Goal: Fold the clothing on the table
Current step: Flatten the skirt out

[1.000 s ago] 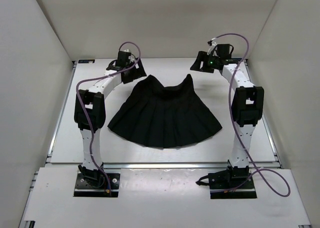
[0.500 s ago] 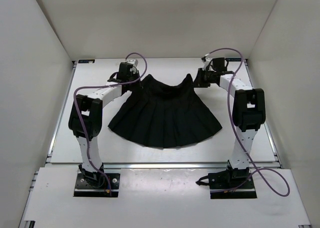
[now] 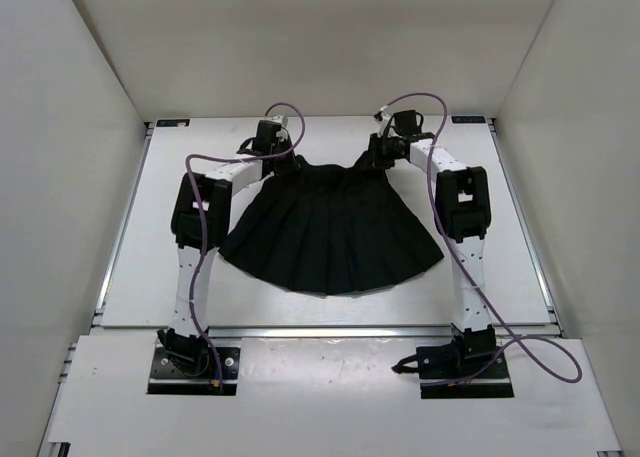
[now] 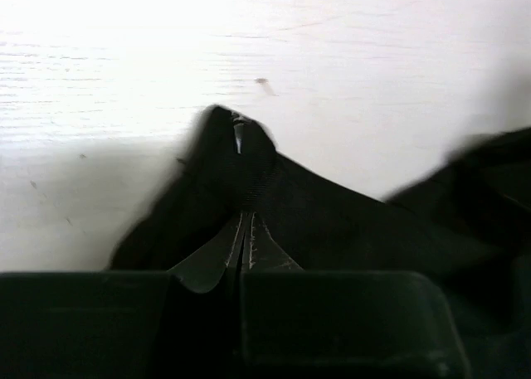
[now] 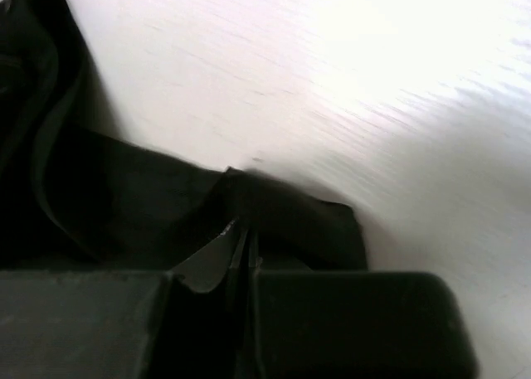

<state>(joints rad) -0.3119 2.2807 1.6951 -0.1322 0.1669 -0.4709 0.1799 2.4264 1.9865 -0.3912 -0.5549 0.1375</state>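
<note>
My two grippers should pull the skirt's waistband [image 3: 330, 167] straight, because it sags between them, and lay it flat. Then my left gripper should take the waistband's corner [image 4: 235, 134] again to help lift and swing the skirt.
The clothing [image 3: 330, 232], a black pleated skirt, lies fanned out on the white table [image 3: 150, 277], waistband at the far side and hem toward me. My left gripper [image 3: 281, 163] is down at the waistband's left corner. In the left wrist view the left gripper [image 4: 246, 221] is shut, pinching a raised peak of black fabric [image 4: 241, 155]. My right gripper [image 3: 374, 160] is at the waistband's right corner. From the right wrist camera, the right gripper [image 5: 245, 234] is shut on a fold of the skirt [image 5: 290, 213].
White walls [image 3: 70, 177] close in the table on the left, back and right. Thin metal rails [image 3: 112, 247] run along the table's edges. Both arm bases [image 3: 190, 362] sit at the near edge, with purple cables looping over the arms.
Both arms swung inward and down from the far corners to the waistband's two ends. Both grippers, open a second ago, have closed on the fabric.
</note>
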